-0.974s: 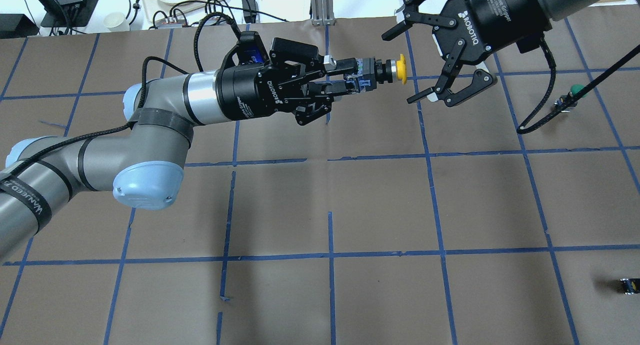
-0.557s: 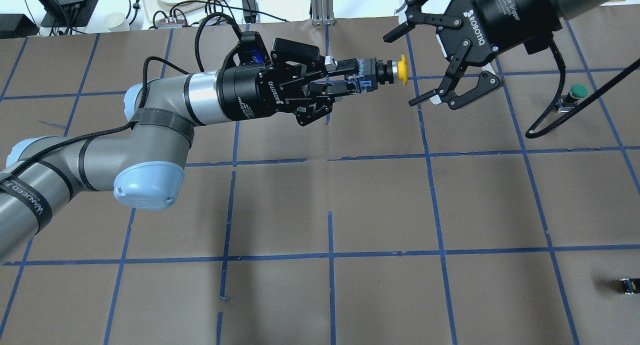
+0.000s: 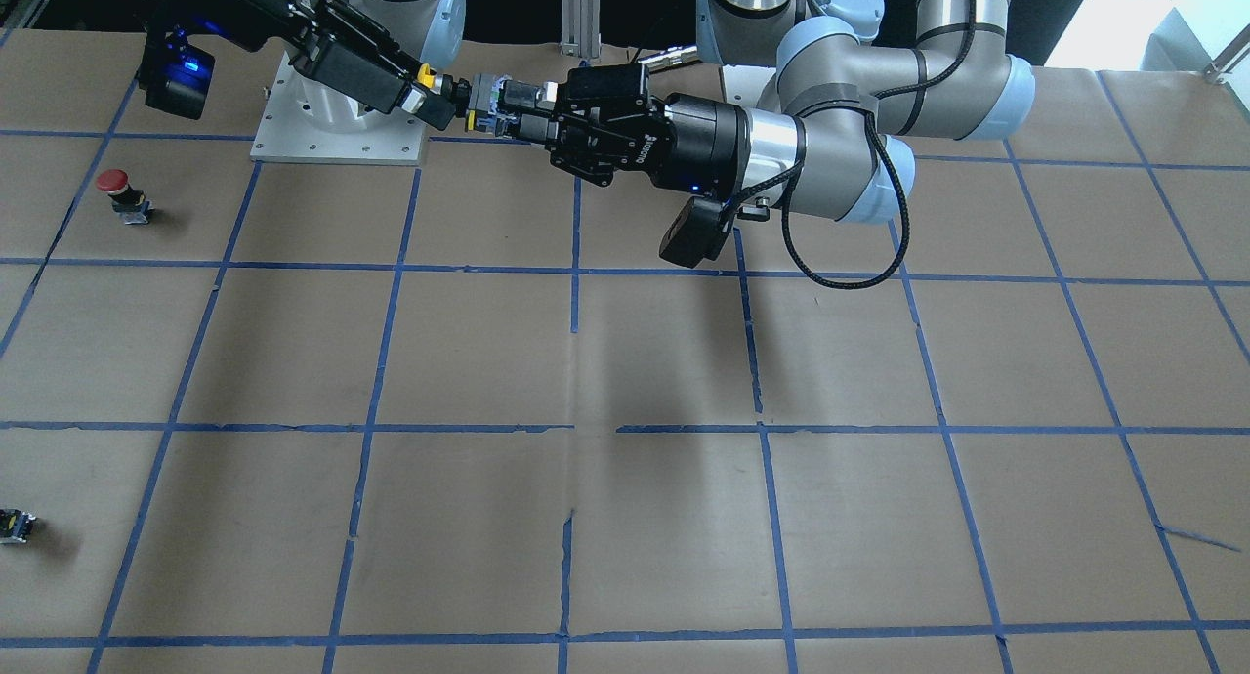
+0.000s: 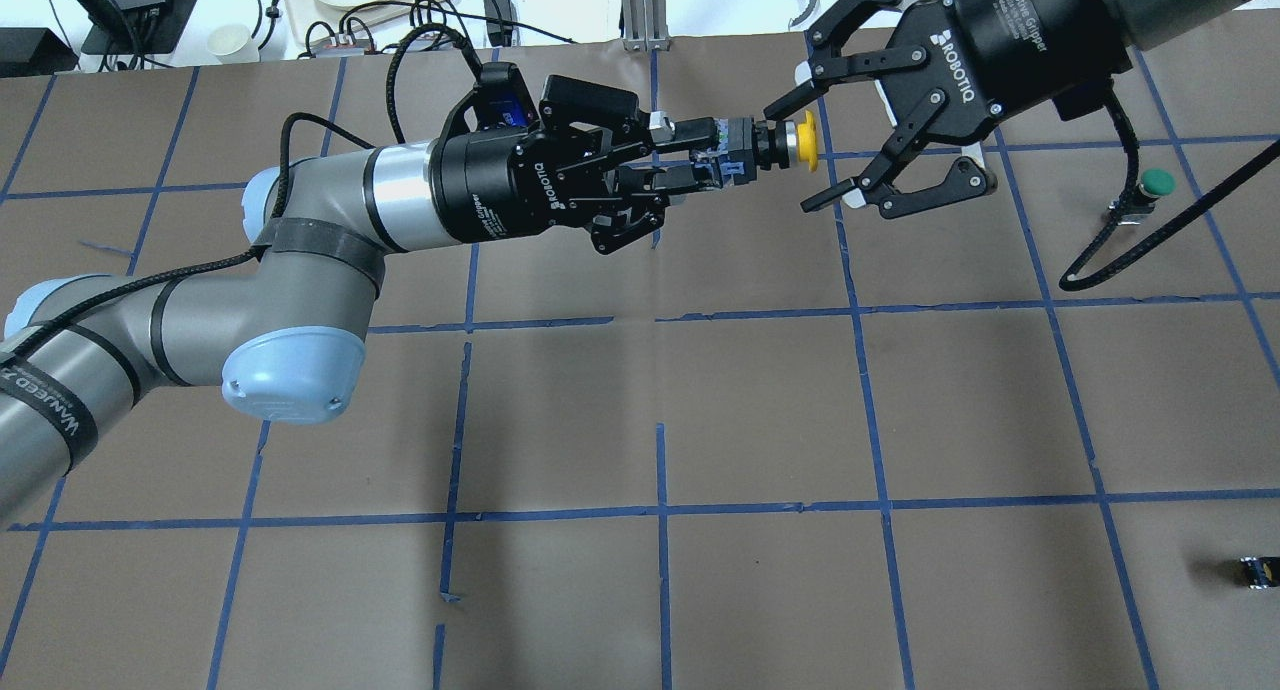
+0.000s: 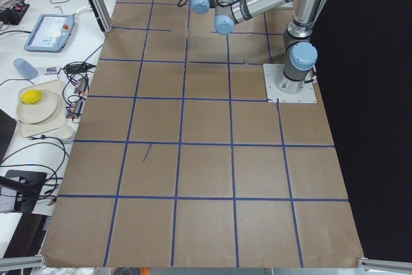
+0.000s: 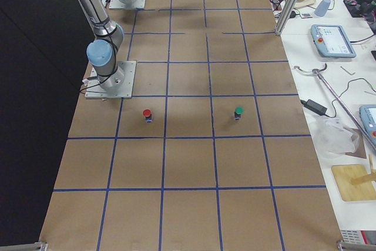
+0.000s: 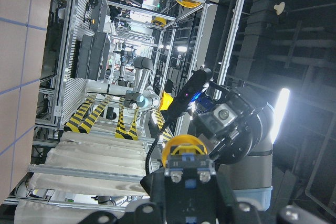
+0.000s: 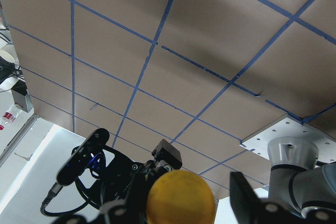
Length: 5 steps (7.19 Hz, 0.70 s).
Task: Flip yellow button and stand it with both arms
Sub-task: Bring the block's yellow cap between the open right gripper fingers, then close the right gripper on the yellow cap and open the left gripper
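The whole yellow button will come along in one piece when the robot carries it by its cap, because the black neck (image 3: 458,92) joins the button's cap and body.
The yellow button (image 4: 803,142) is held level in the air over the far middle of the table, with its cap pointing at the right arm. My left gripper (image 4: 715,153) is shut on its black-and-grey body. My right gripper (image 4: 790,157) is closing, with one finger on each side of the cap and gaps showing. The front view shows the cap (image 3: 425,72) between the two grippers. The right wrist view shows the cap (image 8: 180,198) close up at the bottom. The left wrist view shows the button's back (image 7: 188,167).
A green-capped button (image 4: 1155,182) stands at the right, beside the right arm's hanging cable (image 4: 1100,240). A red-capped button (image 3: 114,184) stands on the same side. A small dark block (image 4: 1258,571) lies near the right front corner. Clutter lies beyond the table's far edge.
My right gripper has begun to close and its fingers still straddle the yellow cap. My left gripper has held the button almost still.
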Each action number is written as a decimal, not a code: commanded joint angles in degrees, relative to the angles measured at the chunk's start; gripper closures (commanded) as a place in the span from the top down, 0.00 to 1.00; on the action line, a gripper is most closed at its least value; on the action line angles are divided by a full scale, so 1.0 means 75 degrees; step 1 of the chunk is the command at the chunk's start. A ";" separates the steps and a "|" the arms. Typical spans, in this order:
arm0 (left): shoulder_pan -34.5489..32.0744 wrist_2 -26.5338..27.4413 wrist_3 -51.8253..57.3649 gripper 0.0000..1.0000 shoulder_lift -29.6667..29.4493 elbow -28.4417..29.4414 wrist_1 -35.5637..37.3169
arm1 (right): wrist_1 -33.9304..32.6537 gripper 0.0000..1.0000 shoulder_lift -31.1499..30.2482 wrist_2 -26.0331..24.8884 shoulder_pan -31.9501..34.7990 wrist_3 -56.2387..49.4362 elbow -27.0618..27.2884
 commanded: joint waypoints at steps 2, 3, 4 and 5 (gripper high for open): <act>0.0000 -0.0010 -0.0017 0.56 -0.0053 0.0014 0.0002 | 0.0009 0.29 -0.0013 0.0032 0.0000 -0.0001 -0.0038; 0.0024 0.0002 -0.0226 1.00 -0.0053 0.0049 0.0014 | 0.0009 0.27 -0.0013 0.0032 0.0000 -0.0002 -0.0050; 0.0024 0.0002 -0.0495 1.00 -0.0076 0.0049 0.0176 | 0.0009 0.26 -0.0001 0.0032 0.0000 -0.0002 -0.0050; 0.0047 0.0071 -0.0892 1.00 -0.0077 0.0061 0.0572 | -0.0025 0.25 0.0022 0.0009 -0.0058 -0.0013 -0.0073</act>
